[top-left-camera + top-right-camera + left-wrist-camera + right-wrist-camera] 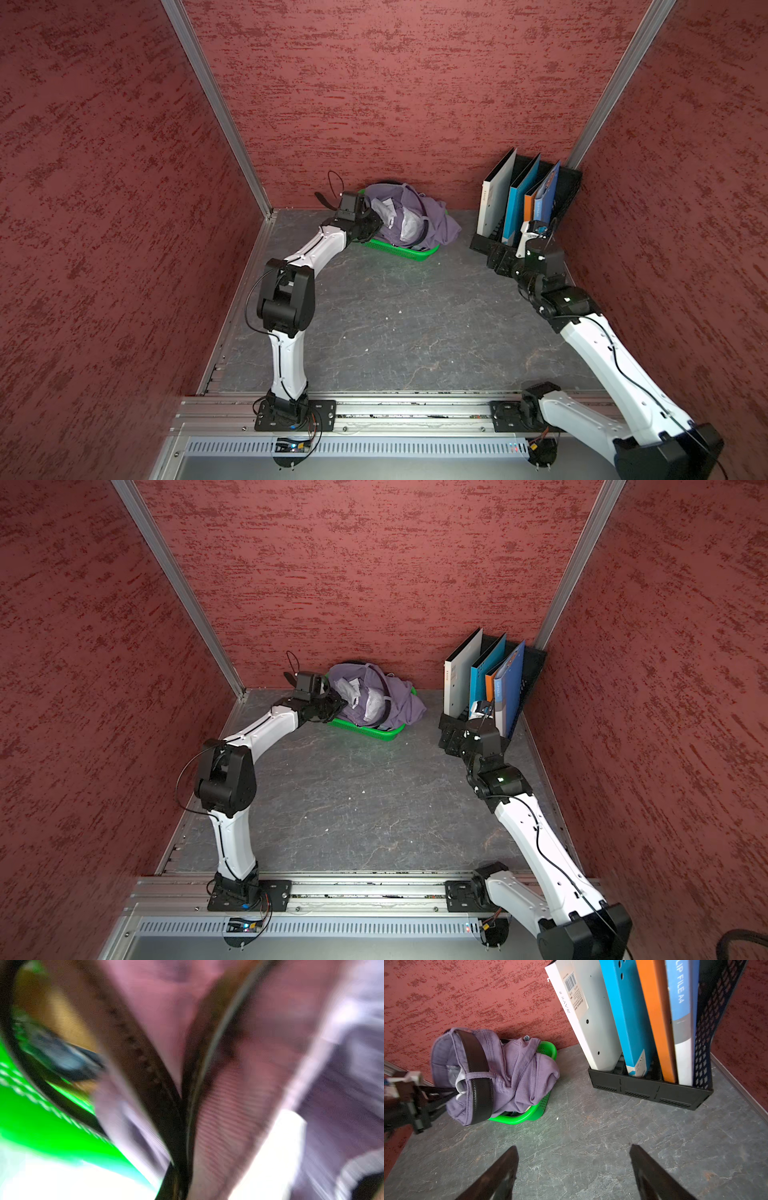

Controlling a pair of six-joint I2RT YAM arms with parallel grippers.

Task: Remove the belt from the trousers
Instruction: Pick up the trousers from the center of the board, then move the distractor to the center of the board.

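Note:
The purple trousers lie crumpled over the green basket (438, 225) with the belt through their loop, so my left gripper should first pull them to the floor in front (374, 300).
The purple trousers (432, 220) (519, 1068) lie bunched in a green basket (399, 251) at the back wall. The black belt (477, 1076) runs round their waistband through a loop. A stretch of it shows as a dark curve in both top views (388, 710). My left gripper (374, 224) (452, 1093) is pushed into the waistband's left side. In the blurred left wrist view, a belt strap (135, 1047) with stitching along its edge folds into a V and runs down between the shut jaws. My right gripper (572, 1146) hovers open over bare floor.
A black file rack (652, 1093) (569, 187) with white, blue and orange folders stands in the back right corner, right beside my right arm. Red walls close in the back and both sides. A black strap end (324, 199) sticks out behind my left wrist.

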